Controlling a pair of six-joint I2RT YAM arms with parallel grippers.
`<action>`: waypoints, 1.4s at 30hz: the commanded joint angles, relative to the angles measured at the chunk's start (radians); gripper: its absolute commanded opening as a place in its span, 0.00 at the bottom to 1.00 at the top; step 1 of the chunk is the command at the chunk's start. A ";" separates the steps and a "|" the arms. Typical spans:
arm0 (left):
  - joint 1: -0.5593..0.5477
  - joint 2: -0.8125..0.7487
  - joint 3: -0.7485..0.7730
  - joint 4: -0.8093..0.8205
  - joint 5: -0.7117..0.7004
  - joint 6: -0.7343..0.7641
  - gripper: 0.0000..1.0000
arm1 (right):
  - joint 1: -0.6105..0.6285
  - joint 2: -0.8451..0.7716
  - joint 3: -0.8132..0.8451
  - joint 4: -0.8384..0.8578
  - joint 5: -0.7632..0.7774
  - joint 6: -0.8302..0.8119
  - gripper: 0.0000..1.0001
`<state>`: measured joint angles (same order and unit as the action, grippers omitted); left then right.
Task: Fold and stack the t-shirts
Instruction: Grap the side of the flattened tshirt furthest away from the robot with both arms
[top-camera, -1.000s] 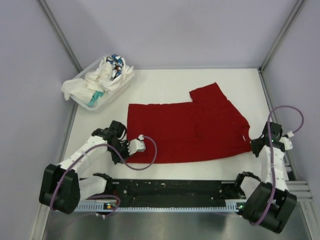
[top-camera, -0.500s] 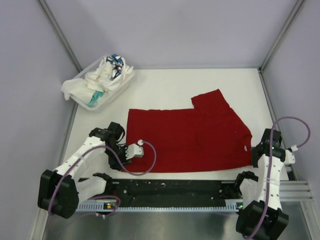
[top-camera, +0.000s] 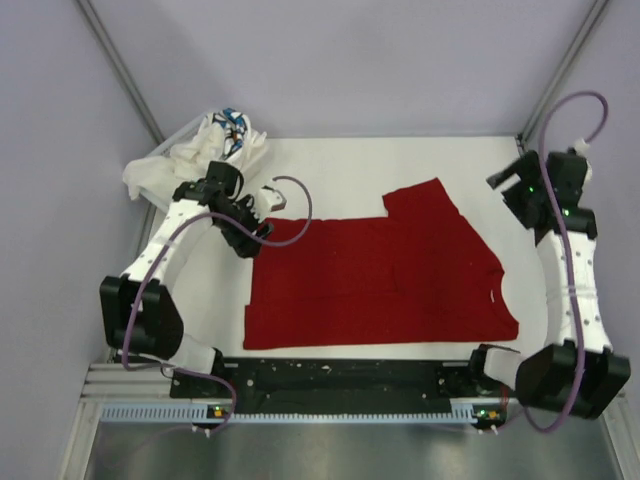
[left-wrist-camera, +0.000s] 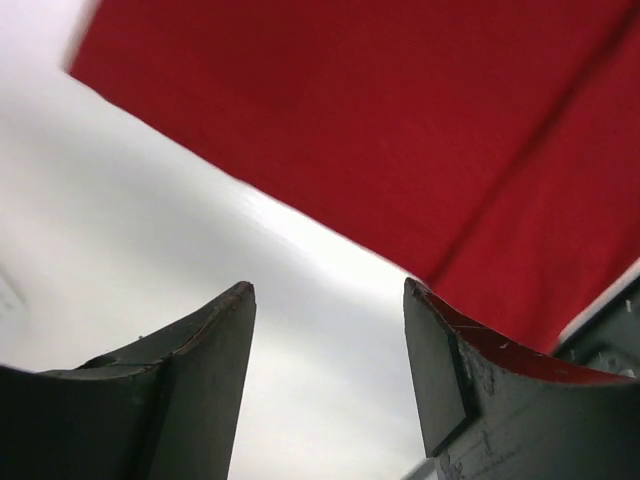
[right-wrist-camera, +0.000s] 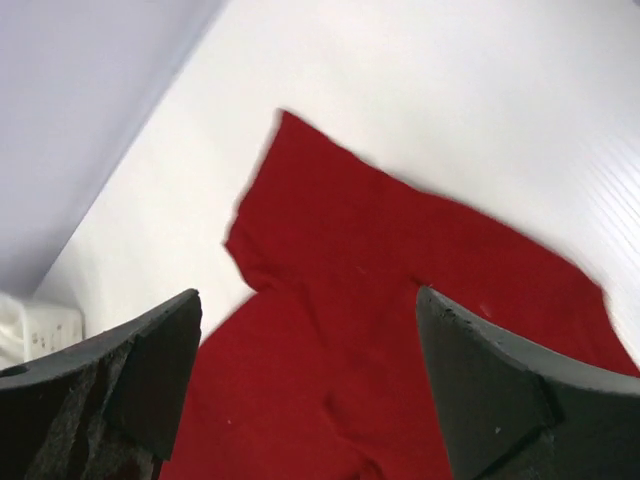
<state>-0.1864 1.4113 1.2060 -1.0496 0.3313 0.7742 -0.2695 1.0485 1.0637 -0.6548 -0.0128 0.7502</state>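
I see a lengthwise crease (top-camera: 325, 297) along the red t-shirt, so the t-shirt will fold over into a long strip when I bring its far edge (top-camera: 335, 220) closer.
A red t-shirt (top-camera: 380, 280) lies spread flat in the middle of the white table, one sleeve pointing to the far side. My left gripper (top-camera: 250, 238) hovers at the shirt's far left corner, open and empty. In the left wrist view its gripper (left-wrist-camera: 328, 285) frames bare table, with the red t-shirt (left-wrist-camera: 400, 130) just beyond. My right gripper (top-camera: 503, 183) is raised at the far right, open and empty. In the right wrist view the gripper (right-wrist-camera: 308, 292) looks down on the red t-shirt (right-wrist-camera: 400, 330). More white t-shirts (top-camera: 200, 150) are heaped at the far left.
The white heap fills a white basket (right-wrist-camera: 35, 330) at the far left corner, partly hidden behind my left arm. Slanted metal posts (top-camera: 120, 70) rise at both back corners. A black rail (top-camera: 340, 375) runs along the near edge.
Both grippers opened, let go of the shirt's near corners and swung to the far side. The shirt's near edge now lies closer to the front.
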 joint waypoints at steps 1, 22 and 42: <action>0.024 0.216 0.208 0.105 0.052 -0.206 0.65 | 0.133 0.351 0.256 0.119 -0.107 -0.259 0.82; 0.073 0.804 0.671 0.166 0.022 -0.322 0.65 | 0.331 1.446 1.107 -0.143 0.083 -0.643 0.65; 0.074 0.737 0.592 0.009 0.127 -0.107 0.00 | 0.343 1.061 0.831 -0.082 -0.093 -0.608 0.00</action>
<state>-0.1173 2.2555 1.8450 -1.0359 0.4076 0.6155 0.0589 2.3470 2.0079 -0.7551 -0.0925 0.1169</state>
